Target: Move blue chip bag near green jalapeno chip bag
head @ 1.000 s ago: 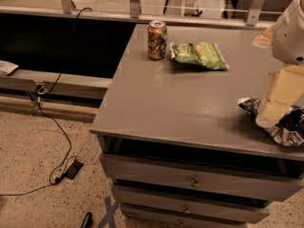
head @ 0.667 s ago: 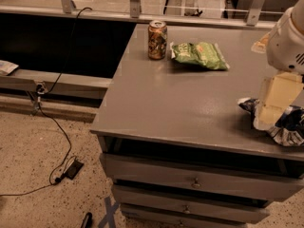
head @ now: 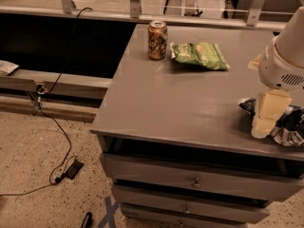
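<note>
The robot's gripper [head: 268, 116] covers only one part of the blue chip bag, so the rest of the bag [head: 290, 127] will tilt and hang down when the robot lifts.
The blue chip bag [head: 290, 128] lies crumpled at the right front edge of the grey table [head: 180, 103], partly hidden by my arm. My gripper [head: 264, 123] hangs straight down from the white arm at the right edge of the camera view, and its cream-coloured end covers the left part of the blue bag. The green jalapeno chip bag [head: 199, 55] lies flat at the back middle of the table, well away from the blue bag.
A brown-gold drink can [head: 157, 40] stands just left of the green bag. The table has drawers [head: 194, 182] below its front edge. A black cable [head: 57, 127] and a small black box [head: 73, 168] lie on the floor at left.
My gripper has come down and a little to the left, onto the blue bag. Both bags and the can have stayed in place.
</note>
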